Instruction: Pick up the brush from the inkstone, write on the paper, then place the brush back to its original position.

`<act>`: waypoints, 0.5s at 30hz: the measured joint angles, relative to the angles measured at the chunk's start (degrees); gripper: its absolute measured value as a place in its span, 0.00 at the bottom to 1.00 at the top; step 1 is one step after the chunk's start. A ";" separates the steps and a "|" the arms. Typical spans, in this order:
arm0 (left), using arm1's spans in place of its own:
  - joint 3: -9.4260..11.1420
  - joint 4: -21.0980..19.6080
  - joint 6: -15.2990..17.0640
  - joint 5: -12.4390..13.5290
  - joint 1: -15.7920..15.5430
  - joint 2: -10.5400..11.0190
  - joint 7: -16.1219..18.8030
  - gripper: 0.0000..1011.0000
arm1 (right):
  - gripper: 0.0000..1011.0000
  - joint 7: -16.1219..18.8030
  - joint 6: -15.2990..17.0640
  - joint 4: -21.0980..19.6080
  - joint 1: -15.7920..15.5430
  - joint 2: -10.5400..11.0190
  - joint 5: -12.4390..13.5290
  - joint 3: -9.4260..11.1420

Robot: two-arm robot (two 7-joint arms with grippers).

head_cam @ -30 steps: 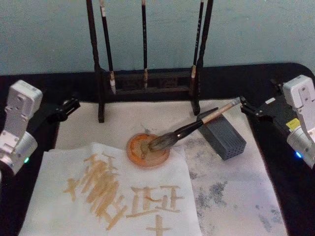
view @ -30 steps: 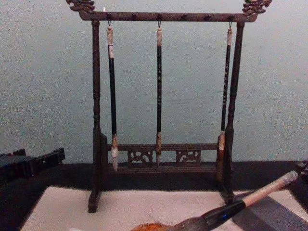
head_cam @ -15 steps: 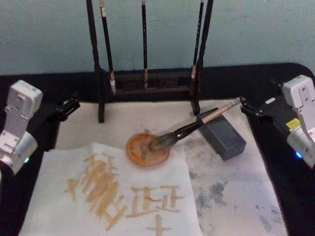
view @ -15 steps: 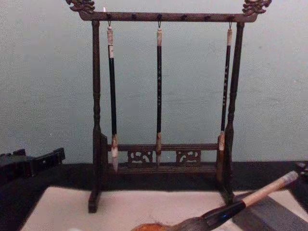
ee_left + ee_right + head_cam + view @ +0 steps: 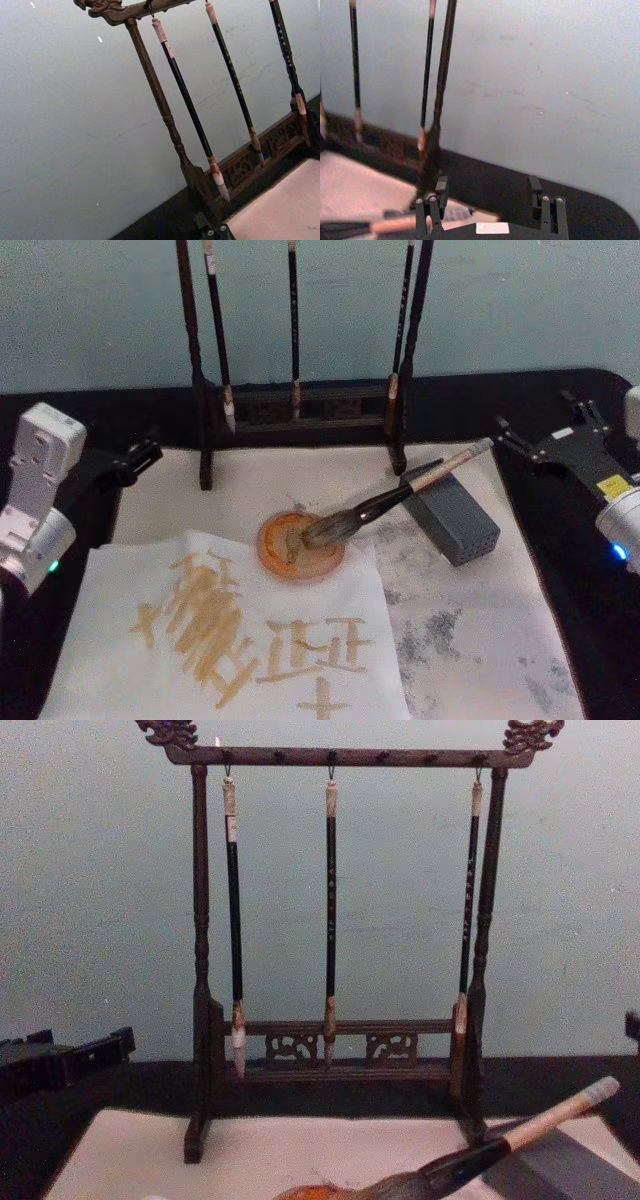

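Note:
A dark nub [image 5: 471, 211] can be seen at the end of the brush [image 5: 500, 1145] handle, so a thin cord loop should stick up there when I lift the brush.
The brush [image 5: 375, 505] lies tilted, its grey-brown tuft in the round orange inkstone [image 5: 300, 546] and its tan handle propped on a grey block [image 5: 455, 520]. In the chest view the brush [image 5: 520, 1135] slants up to the right. The paper [image 5: 330, 590], white with tan strokes on it, lies at the front left. My right gripper [image 5: 530, 415] is open, just right of the handle's end and apart from it. In the right wrist view the right gripper [image 5: 487, 202] has nothing between its fingers, and the handle [image 5: 395, 225] lies beside one finger. My left gripper [image 5: 140, 455] is parked at the mat's left edge.
A dark wooden rack [image 5: 300, 405] with three slim hanging brushes [image 5: 330, 910] stands at the back of the off-white mat [image 5: 470, 630], which has grey stains. A black table [image 5: 560, 570] surrounds the mat. A pale blue-green wall is behind.
My right gripper has drawn back to the right and slightly away from the end of the brush handle. The brush, the paper and the left arm have not moved.

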 joint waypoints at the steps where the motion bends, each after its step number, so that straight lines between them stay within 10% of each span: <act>1: 0.00 0.00 0.00 0.00 0.00 0.00 0.00 0.99 | 1.00 0.47 0.03 -0.50 -0.51 -0.18 1.19 0.56; 4: 0.00 0.00 0.00 0.00 0.00 0.00 0.00 0.99 | 1.00 2.11 0.43 -1.86 -2.13 -1.08 5.95 2.55; 15: 0.00 0.00 0.00 0.00 0.00 0.00 0.00 0.99 | 1.00 9.81 8.58 -3.35 -9.84 -11.78 37.68 13.86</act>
